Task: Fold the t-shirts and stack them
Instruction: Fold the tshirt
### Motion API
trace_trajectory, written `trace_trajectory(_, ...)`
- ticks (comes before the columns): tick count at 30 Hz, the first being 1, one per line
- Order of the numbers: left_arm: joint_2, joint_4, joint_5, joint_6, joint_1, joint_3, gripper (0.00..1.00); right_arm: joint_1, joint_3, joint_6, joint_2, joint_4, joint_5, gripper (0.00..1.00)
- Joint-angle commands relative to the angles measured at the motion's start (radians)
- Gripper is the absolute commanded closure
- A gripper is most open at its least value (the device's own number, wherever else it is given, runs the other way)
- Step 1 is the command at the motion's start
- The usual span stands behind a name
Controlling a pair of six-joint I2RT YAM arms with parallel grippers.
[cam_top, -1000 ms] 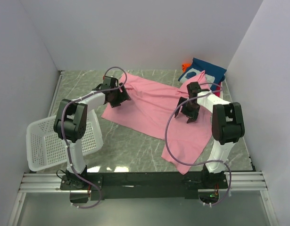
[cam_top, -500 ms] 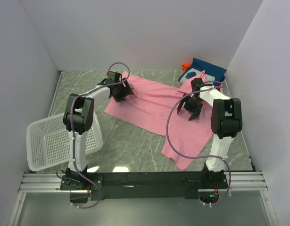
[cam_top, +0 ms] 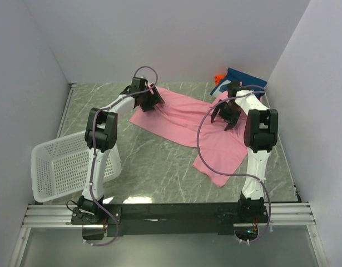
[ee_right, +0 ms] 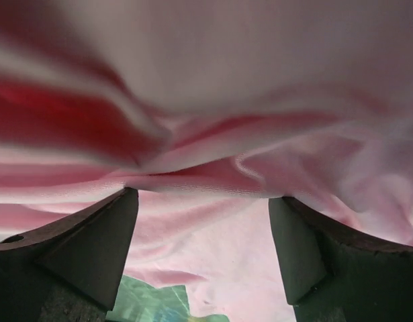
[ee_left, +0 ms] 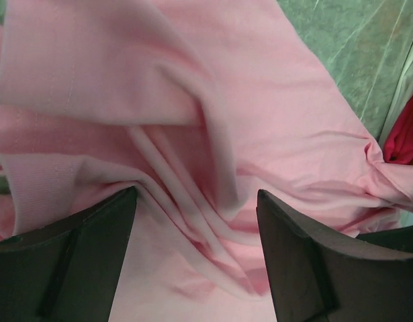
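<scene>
Long slack folds (cam_top: 181, 115) are bunching up cloth along the t-shirt's body, so the pink t-shirt (cam_top: 182, 129) will get much wider and flatten out when I pull its near edge.
A plain pink t-shirt (cam_top: 182, 125) lies spread and wrinkled on the marble table, running from back left to front right. My left gripper (cam_top: 151, 100) is low over its back left corner, jaws wide apart above bunched folds (ee_left: 193, 168); the left gripper (ee_left: 196, 194) is open. My right gripper (cam_top: 226, 114) sits at the shirt's back right part, and in its wrist view the right gripper (ee_right: 203, 198) is open, with a raised fold of pink cloth (ee_right: 213, 168) lying across its fingertips. Folded t-shirts (cam_top: 240, 82), navy blue on top with orange (cam_top: 218, 76) beside, sit in the back right corner.
A white mesh basket (cam_top: 70, 167) lies tilted at the front left beside the left arm's base. White walls close in the back and both sides. Red and orange cloth (ee_left: 402, 134) shows at the right edge of the left wrist view.
Both grippers have moved toward the back wall, and the pink t-shirt has shifted back with them, its near edge now farther from the arm bases. Both jaws stayed apart.
</scene>
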Motion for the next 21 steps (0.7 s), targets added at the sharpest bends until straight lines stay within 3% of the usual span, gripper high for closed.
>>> trace_trajectory(1, 0.02, -0.074, 0.007, 0.047, -0.002, 0.044, 0.21, -0.01, 0.095, -0.021, 0.067, 0.008, 0.052, 0.16)
trace_trajectory(5, -0.092, -0.087, -0.065, 0.053, 0.003, -0.043, 0.21, -0.038, 0.17, -0.03, 0.08, -0.017, 0.029, 0.16)
trace_trajectory(11, -0.314, -0.17, -0.34, -0.031, 0.014, -0.256, 0.21, -0.043, 0.193, -0.04, 0.057, -0.003, -0.023, 0.16)
trace_trajectory(12, -0.322, -0.213, -0.437, -0.054, 0.015, -0.259, 0.21, -0.043, 0.19, -0.04, 0.043, 0.003, -0.024, 0.16)
trace_trajectory(14, -0.321, -0.317, -0.498, -0.1, 0.024, -0.258, 0.21, -0.043, 0.159, -0.039, 0.023, 0.035, -0.034, 0.16)
trace_trajectory(21, -0.267, -0.491, -0.593, -0.177, 0.035, -0.215, 0.3, -0.043, 0.136, -0.047, -0.001, 0.044, -0.052, 0.16)
